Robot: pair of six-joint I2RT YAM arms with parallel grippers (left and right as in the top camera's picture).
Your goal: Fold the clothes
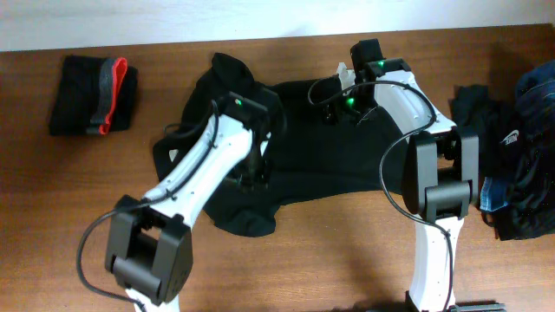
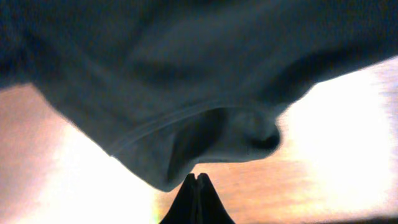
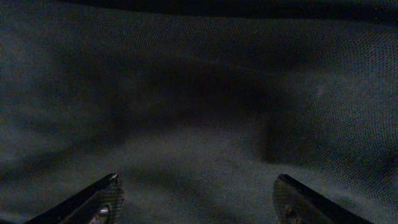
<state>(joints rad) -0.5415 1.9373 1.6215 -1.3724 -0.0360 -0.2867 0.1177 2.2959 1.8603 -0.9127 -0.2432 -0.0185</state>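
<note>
The sleeve lies bunched (image 1: 247,219) beyond the shirt's near edge, and my left gripper is closed. Next, my left gripper should move back and open low above the sleeve's seam (image 2: 168,117).
A large black shirt (image 1: 321,143) lies spread out in the middle of the wooden table (image 1: 347,251), with a sleeve bunched at its lower left (image 1: 247,221). My left gripper (image 1: 257,173) is over the shirt's left part. In the left wrist view the left gripper (image 2: 197,178) is shut, and its tips are in the air, clear of the shirt (image 2: 186,124). My right gripper (image 1: 335,111) is low over the shirt near its far edge. In the right wrist view the right gripper (image 3: 196,186) stands wide open with only the flat shirt (image 3: 199,112) between its fingers.
A folded black garment with a grey-red band (image 1: 91,94) lies at the far left. A heap of black and blue clothes (image 1: 516,165) sits at the right edge. Both arm bases stand at the table's near side.
</note>
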